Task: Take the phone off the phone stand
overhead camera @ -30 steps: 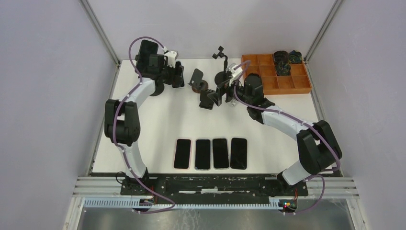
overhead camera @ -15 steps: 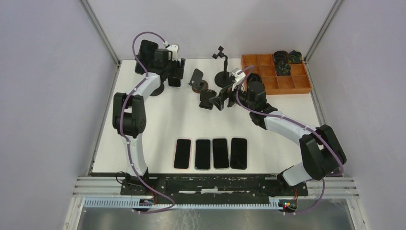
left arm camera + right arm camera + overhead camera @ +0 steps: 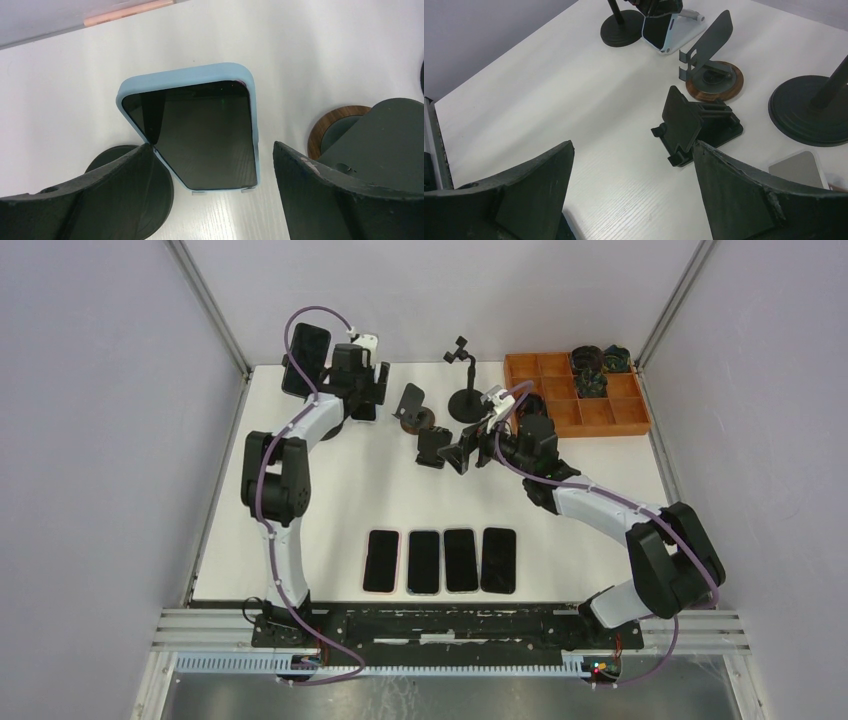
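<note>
My left gripper is open, and the phone's top edge (image 3: pixel 185 75) slants across it. I should turn my left gripper square to the phone before closing on its side edges (image 3: pixel 254 132).
A phone (image 3: pixel 200 130) in a light blue case leans on a white phone stand (image 3: pixel 686 25), its lower edge resting on two small metal tabs (image 3: pixel 245 190). My left gripper (image 3: pixel 212 146) hangs right over it, open, one finger on each side of the phone and the right finger clearly apart from it. From the right wrist view the same phone (image 3: pixel 658 29) shows at the far back. In the top view my left gripper (image 3: pixel 362 390) covers most of it. My right gripper (image 3: pixel 465 453) is open and empty over bare table, beside a black folding stand (image 3: pixel 694 125).
Another phone (image 3: pixel 305 358) sits high on a pole stand with a round black base (image 3: pixel 125 190). A wooden-based stand (image 3: pixel 714 80) and a gooseneck stand (image 3: pixel 462 390) are mid-table. An orange tray (image 3: pixel 575 410) is back right. Several phones (image 3: pixel 440 560) lie in a row near the front.
My left gripper has shifted right and down over the blue-cased phone, its elbow swinging in. The right gripper has drawn slightly nearer.
</note>
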Available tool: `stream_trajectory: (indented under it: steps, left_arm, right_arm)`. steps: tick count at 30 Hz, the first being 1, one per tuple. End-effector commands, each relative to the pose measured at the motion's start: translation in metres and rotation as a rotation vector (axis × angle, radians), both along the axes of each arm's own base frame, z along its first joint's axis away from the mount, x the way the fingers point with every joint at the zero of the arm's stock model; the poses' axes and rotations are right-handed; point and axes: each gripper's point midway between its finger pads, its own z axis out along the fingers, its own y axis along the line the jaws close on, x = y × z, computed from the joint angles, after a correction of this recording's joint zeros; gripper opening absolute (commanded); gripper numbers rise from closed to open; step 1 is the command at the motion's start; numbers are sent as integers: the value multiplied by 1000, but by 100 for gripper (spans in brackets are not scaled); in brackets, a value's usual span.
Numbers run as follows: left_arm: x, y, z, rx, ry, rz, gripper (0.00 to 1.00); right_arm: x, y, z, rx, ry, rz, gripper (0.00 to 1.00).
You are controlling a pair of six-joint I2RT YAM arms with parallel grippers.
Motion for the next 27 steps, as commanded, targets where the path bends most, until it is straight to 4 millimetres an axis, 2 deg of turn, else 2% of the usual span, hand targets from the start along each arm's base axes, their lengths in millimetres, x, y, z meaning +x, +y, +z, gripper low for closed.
stream_trajectory:
  steps: [1, 5, 9, 15, 19, 21, 23, 27]
  left_arm:
    - [8, 2, -3, 21, -42, 73, 96]
    - [0, 5, 0, 20, -71, 95, 99]
    - [-8, -10, 1, -25, -44, 31, 99]
    - [-15, -27, 3, -82, -24, -46, 86]
    - [-20, -34, 22, -88, -54, -59, 83]
    - [-22, -34, 34, -86, -71, -51, 85]
    - [-25, -31, 45, -87, -86, -38, 92]
    - [-29, -20, 57, -70, -104, 20, 99]
  right_arm:
    - [-3, 0, 24, 54, -64, 15, 95]
    - [-5, 0, 20, 56, -56, 17, 95]
    - [-5, 1, 17, 64, -47, 17, 95]
    - [-6, 1, 16, 72, -43, 20, 94]
    - [-7, 0, 15, 72, -44, 19, 94]
    - [-8, 1, 15, 75, -42, 21, 94]
    - [-8, 1, 15, 82, -38, 21, 94]
    - [-8, 2, 14, 97, -33, 24, 94]
